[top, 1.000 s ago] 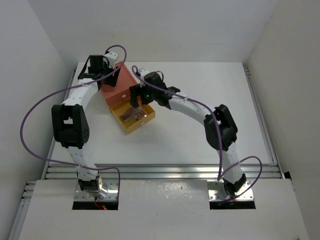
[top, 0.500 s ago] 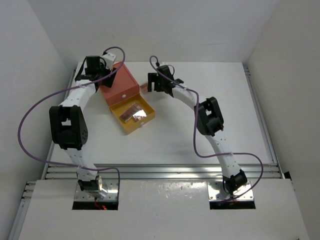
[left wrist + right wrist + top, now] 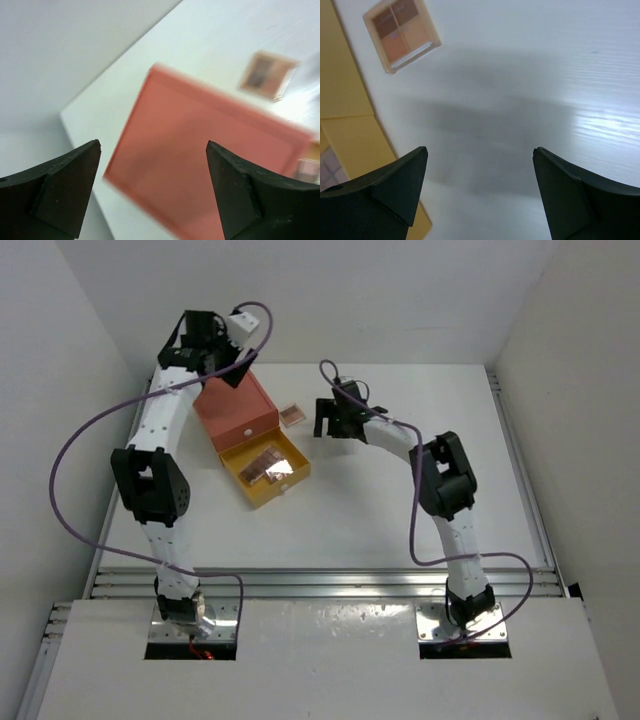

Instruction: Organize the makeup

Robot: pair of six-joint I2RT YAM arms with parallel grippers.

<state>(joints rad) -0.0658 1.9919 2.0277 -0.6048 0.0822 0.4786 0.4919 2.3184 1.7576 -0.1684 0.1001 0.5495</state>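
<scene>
My right gripper is crowding the space (image 3: 309,425) beside the loose palette. It should move back first so that my left gripper has room to take the palette (image 3: 292,415).
A small pink-brown palette (image 3: 291,415) lies flat on the table just right of the orange box (image 3: 235,408); it also shows in the right wrist view (image 3: 402,32) and, blurred, in the left wrist view (image 3: 267,75). More palettes (image 3: 264,463) lie in the open yellow drawer (image 3: 252,489). My right gripper (image 3: 331,426) is open and empty, a little right of the loose palette, over bare table (image 3: 480,150). My left gripper (image 3: 215,355) is open and empty, raised above the box's back edge (image 3: 153,145). No brushes or sticks are in view.
The orange box's lid (image 3: 210,165) fills the left wrist view. The yellow drawer's side (image 3: 342,95) runs along the left of the right wrist view. White walls enclose the table on the left, back and right. Purple cables loop off both arms.
My right gripper left the drawer and drew back to the right. My left gripper lifted up and back off the box.
</scene>
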